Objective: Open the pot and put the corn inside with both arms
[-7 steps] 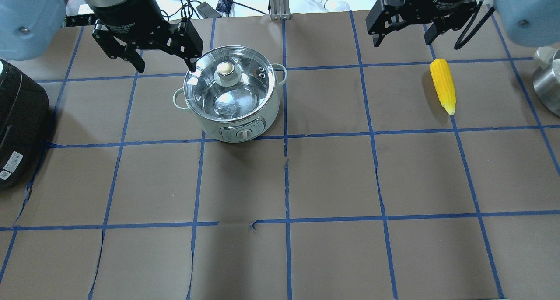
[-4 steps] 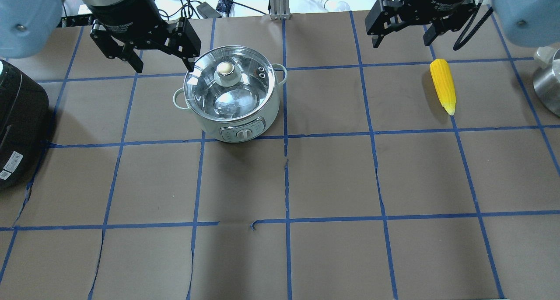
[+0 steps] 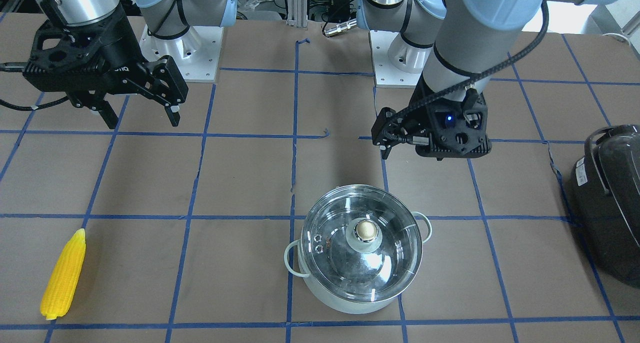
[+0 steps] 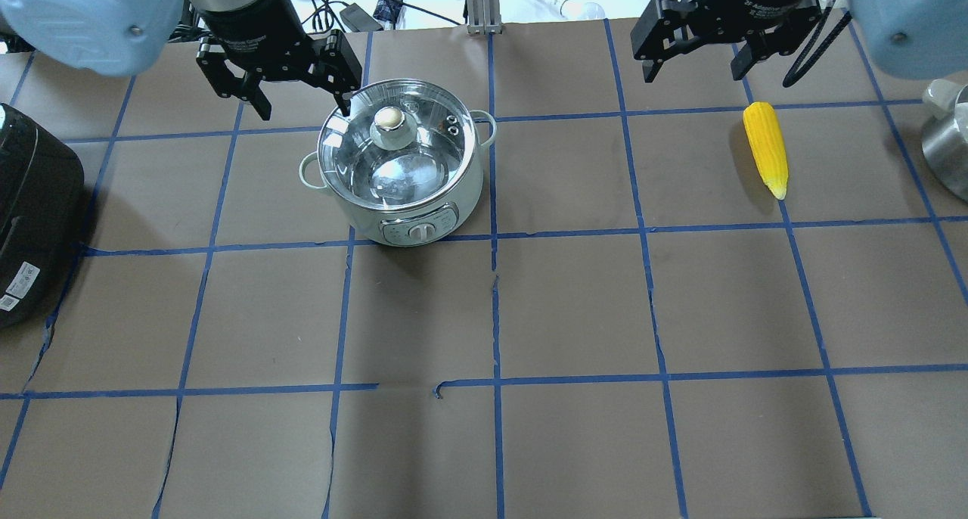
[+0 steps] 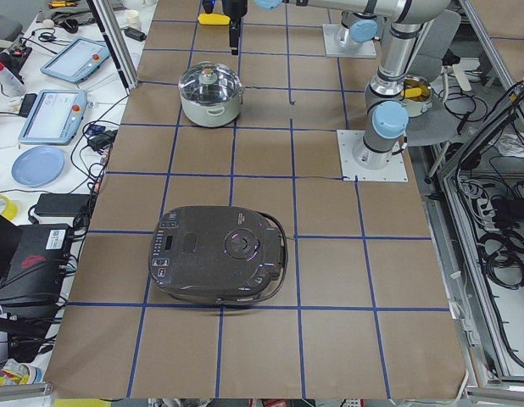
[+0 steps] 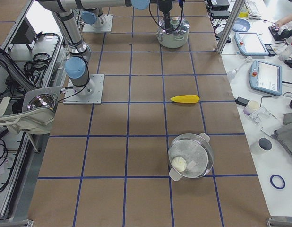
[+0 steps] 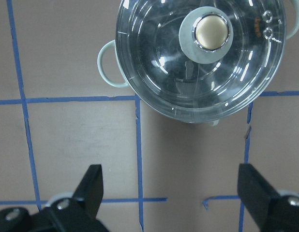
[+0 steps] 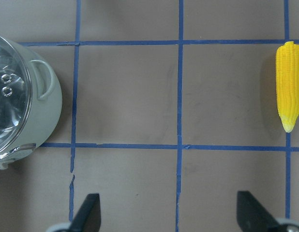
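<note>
Only shiny steel [image 3: 373, 272] can be seen through the glass lid, so I expect to find an empty pot [image 3: 355, 303] when I lift the lid by its knob.
The pot [image 4: 401, 172] stands on the table with its glass lid [image 4: 423, 152] shut, knob [image 4: 391, 125] on top. It also shows in the front view [image 3: 362, 253] and the left wrist view [image 7: 202, 53]. My left gripper [image 4: 305, 104] is open and empty. It hovers just off the pot's rim on the robot's side, fingers [image 7: 91, 186] apart from it. The corn [image 4: 765, 148] lies flat on the table far right, and shows in the right wrist view [image 8: 289, 84]. My right gripper [image 4: 694, 69] is open and empty, hovering left of and behind the corn.
A large black appliance [image 4: 30, 216] sits at the table's left edge. A second steel pot [image 4: 949, 148] stands at the right edge, beyond the corn. Blue tape lines mark a grid on the brown table cover [image 4: 575, 307].
My left gripper has come down, closer to the pot, still open. My right gripper and the corn have barely moved.
</note>
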